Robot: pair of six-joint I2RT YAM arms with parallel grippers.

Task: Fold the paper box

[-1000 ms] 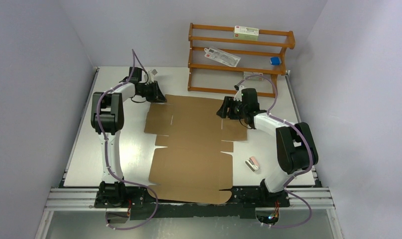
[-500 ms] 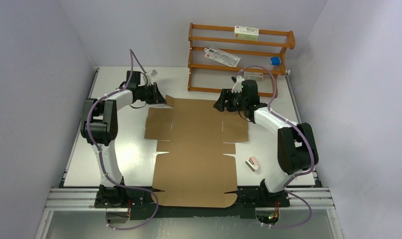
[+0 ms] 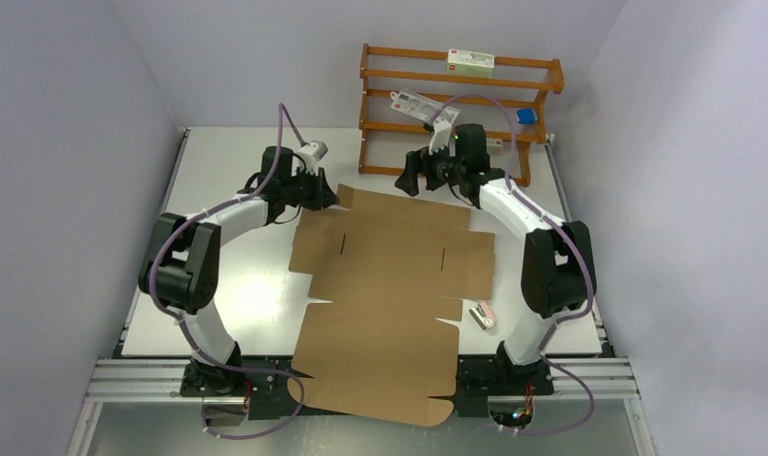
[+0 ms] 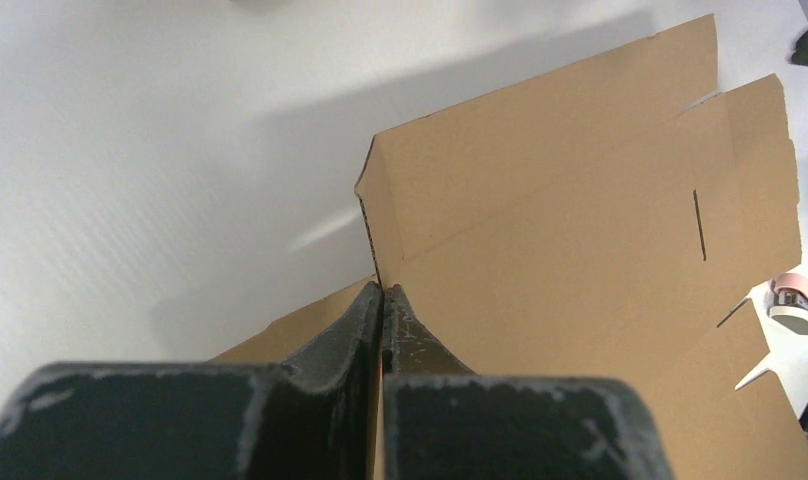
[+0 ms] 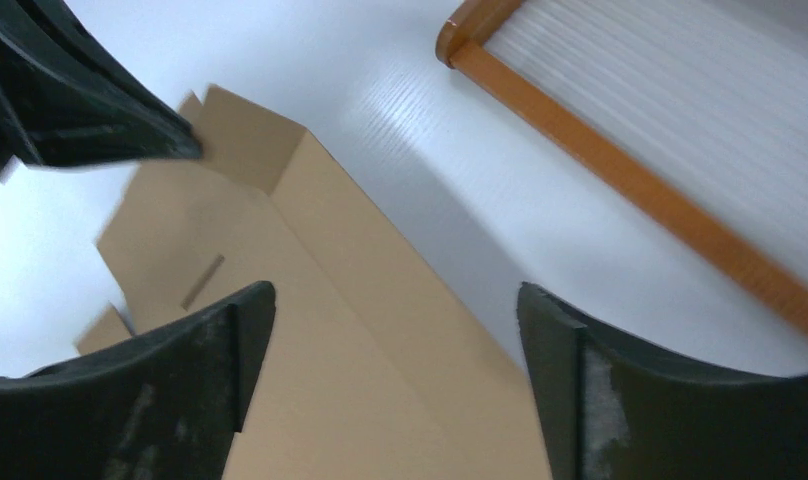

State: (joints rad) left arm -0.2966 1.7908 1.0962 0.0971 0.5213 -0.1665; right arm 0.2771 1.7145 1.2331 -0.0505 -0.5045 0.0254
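Observation:
The far flap is held by its corner (image 3: 343, 196) in my left gripper alone, so my right gripper should grip the far flap's long edge (image 3: 401, 197) and free my left gripper.
The paper box (image 3: 390, 285) is a flat brown die-cut cardboard sheet lying across the middle of the table, its near end hanging over the front edge. My left gripper (image 3: 329, 196) is shut on the sheet's far-left corner. In the left wrist view the gripper (image 4: 382, 290) pinches the cardboard edge, and the far flap (image 4: 540, 150) stands partly raised. My right gripper (image 3: 409, 180) is open and empty, hovering over the sheet's far edge. In the right wrist view the gripper (image 5: 395, 292) spans the cardboard (image 5: 360, 400) without touching it.
A wooden rack (image 3: 456, 171) stands at the back right, close behind my right gripper. It holds a white-green carton (image 3: 470, 63), a flat packet (image 3: 424, 107) and a blue item (image 3: 525, 116). A small pink-white object (image 3: 485, 314) lies beside the sheet's right edge.
My left gripper moved right with the sheet's corner, and the whole sheet slid right and toward the front edge. My right gripper moved from over the sheet to its far edge by the rack.

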